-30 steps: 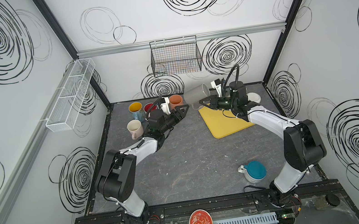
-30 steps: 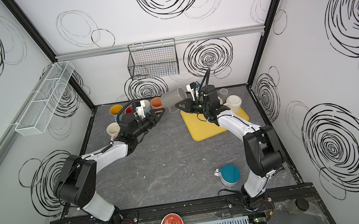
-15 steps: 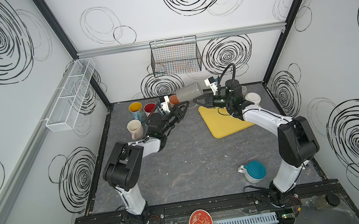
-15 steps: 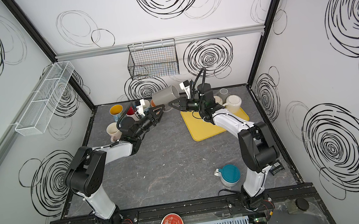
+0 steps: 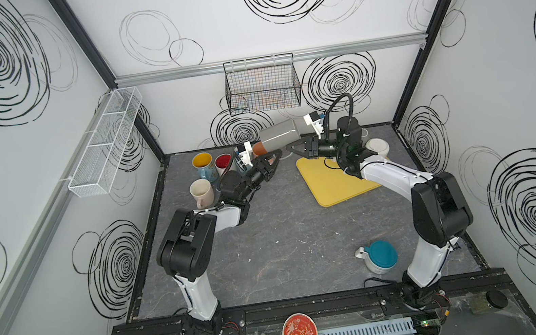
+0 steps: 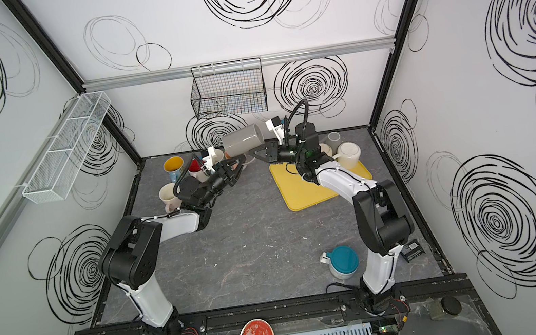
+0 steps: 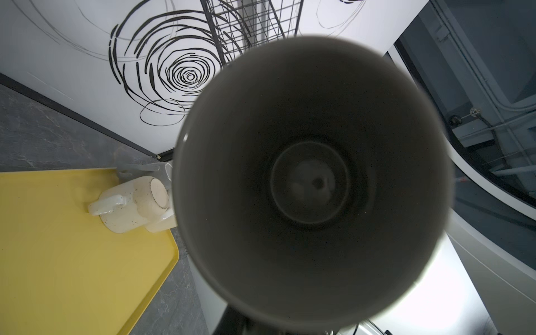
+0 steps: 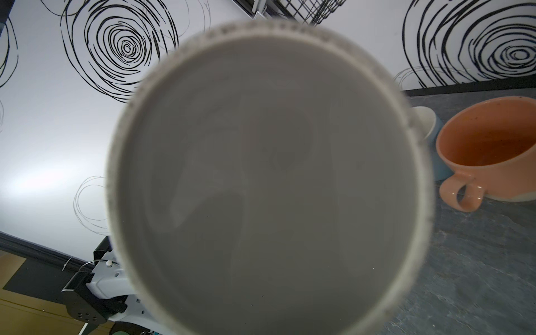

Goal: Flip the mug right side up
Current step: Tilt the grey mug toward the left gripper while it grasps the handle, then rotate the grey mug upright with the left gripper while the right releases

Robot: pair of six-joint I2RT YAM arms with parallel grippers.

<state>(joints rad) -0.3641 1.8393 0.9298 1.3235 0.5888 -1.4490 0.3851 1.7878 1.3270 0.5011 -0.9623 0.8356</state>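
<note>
The grey mug (image 5: pixel 279 135) is on its side in both my grippers, so next my right gripper opens and moves away before my left gripper turns the mug upright.
A grey mug (image 5: pixel 281 136) hangs on its side in the air above the back of the table, and both top views show it (image 6: pixel 243 139). Its mouth (image 7: pixel 313 179) faces the left wrist camera. Its base (image 8: pixel 269 179) fills the right wrist view. My right gripper (image 5: pixel 296 148) is shut on the mug from the right, at its underside. My left gripper (image 5: pixel 274 160) reaches up from the left and is shut at the lower rim of the mouth. In both wrist views the mug hides the fingertips.
A yellow tray (image 5: pixel 336 183) lies at back right, with an upside-down cream mug (image 5: pixel 377 147) at its far corner. Several upright mugs (image 5: pixel 202 161) stand at back left, an orange one (image 8: pixel 490 150) among them. A teal-bottomed mug (image 5: pixel 381 259) sits upside down front right. A wire basket (image 5: pixel 262 87) hangs above.
The right gripper moved the grey mug a little, up and slightly leftward, at the left gripper. The left gripper rose to the mug's mouth and closed from open to shut.
</note>
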